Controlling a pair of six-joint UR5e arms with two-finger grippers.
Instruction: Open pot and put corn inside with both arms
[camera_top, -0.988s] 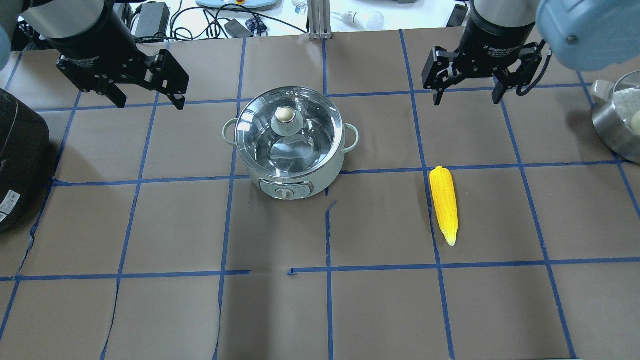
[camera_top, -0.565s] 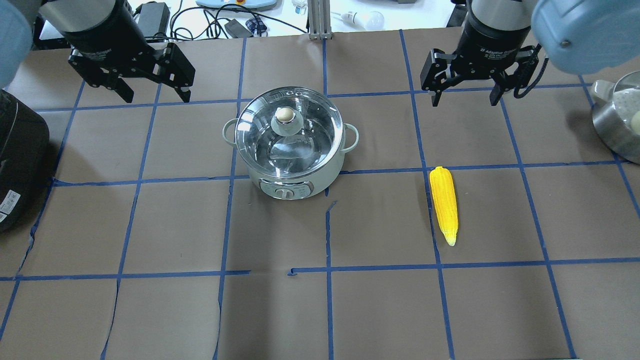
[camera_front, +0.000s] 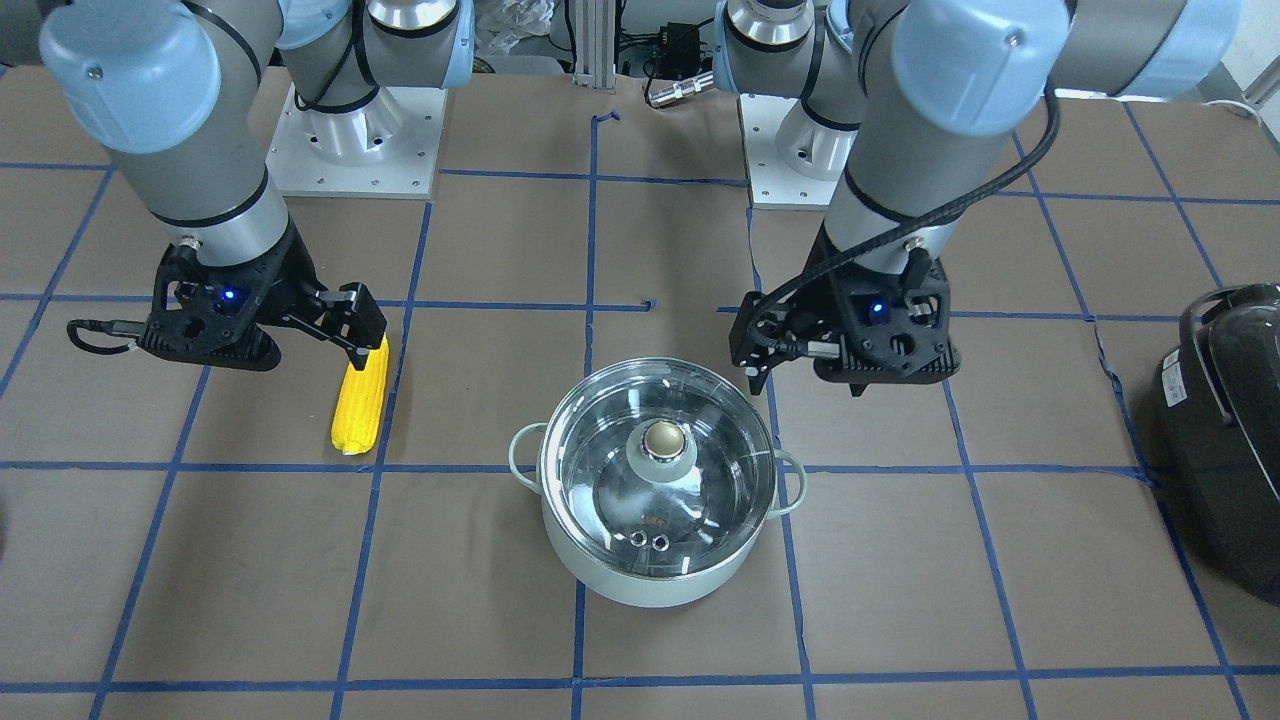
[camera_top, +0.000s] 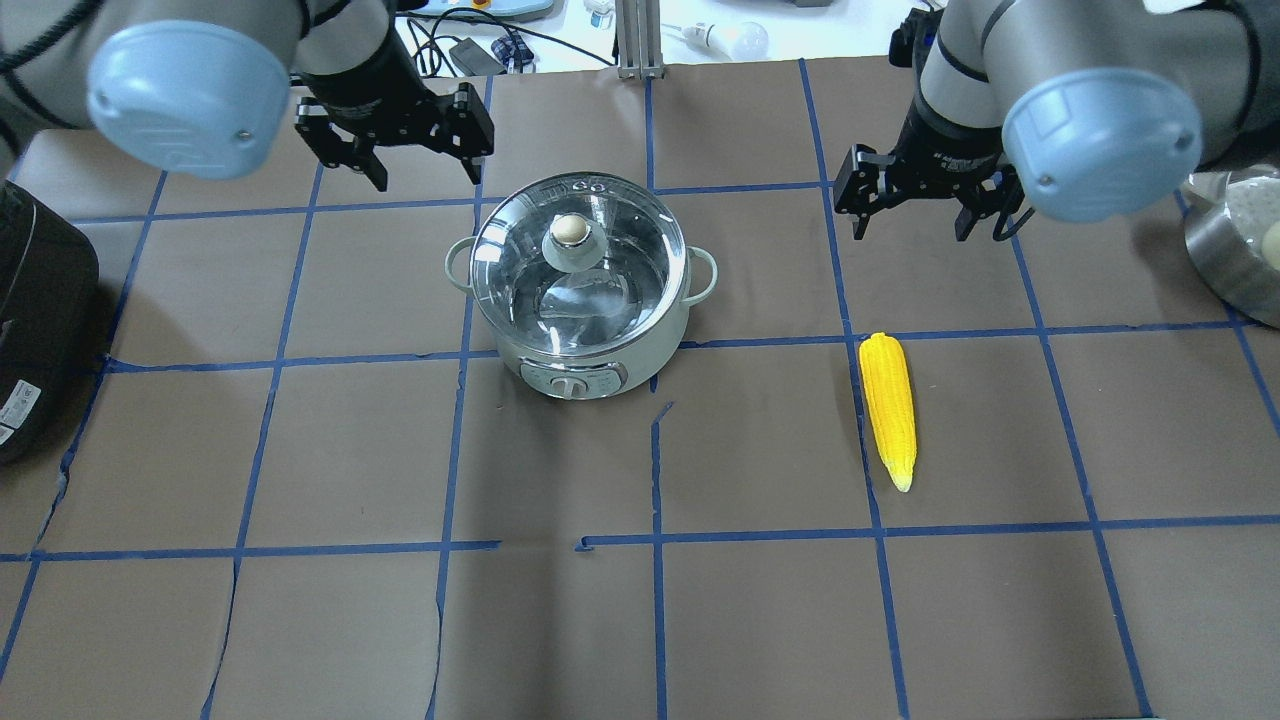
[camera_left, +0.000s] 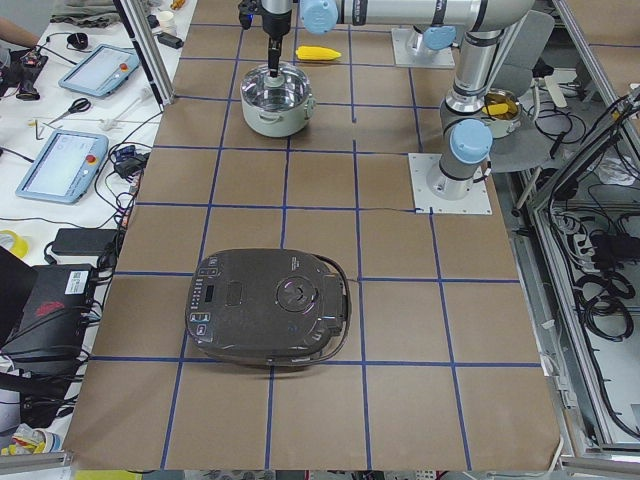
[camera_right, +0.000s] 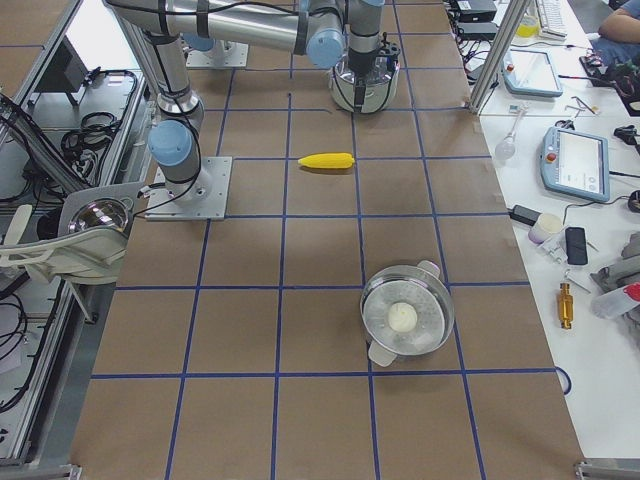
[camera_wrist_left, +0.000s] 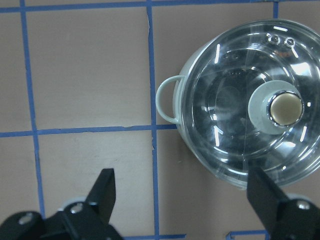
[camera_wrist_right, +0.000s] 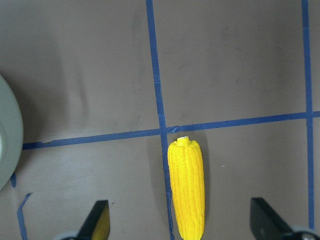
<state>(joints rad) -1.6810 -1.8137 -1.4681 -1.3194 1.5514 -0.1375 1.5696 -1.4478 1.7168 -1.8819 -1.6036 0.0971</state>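
Note:
I should expect an empty pot (camera_front: 649, 586) when I raise the glass lid by its knob, because I can see only shiny steel (camera_front: 609, 494) through the glass lid.
The mint-white pot (camera_top: 590, 350) stands mid-table with its glass lid (camera_top: 600, 290) shut and the knob (camera_top: 571, 231) on top. The yellow corn (camera_top: 888, 405) lies flat on the table to its right. My left gripper (camera_top: 425, 172) is open and empty, above the table just behind and left of the pot. In the left wrist view the pot (camera_wrist_left: 177, 107) lies ahead to the right. My right gripper (camera_top: 912, 228) is open and empty, behind the corn. The right wrist view shows the corn (camera_wrist_right: 187, 190) between its fingers (camera_wrist_right: 99, 217). The front view shows the pot (camera_front: 650, 590) and the corn (camera_front: 362, 400).
A large black appliance (camera_top: 40, 300) sits at the left table edge. A steel bowl (camera_top: 1230, 250) is at the right edge. Blue tape lines grid the brown table cover. Cables and devices lie beyond the far edge.
My left gripper has moved right, close to the pot's far-left side. My right gripper has shifted a little left and toward the corn. Both stay open. Pot and corn have not moved.

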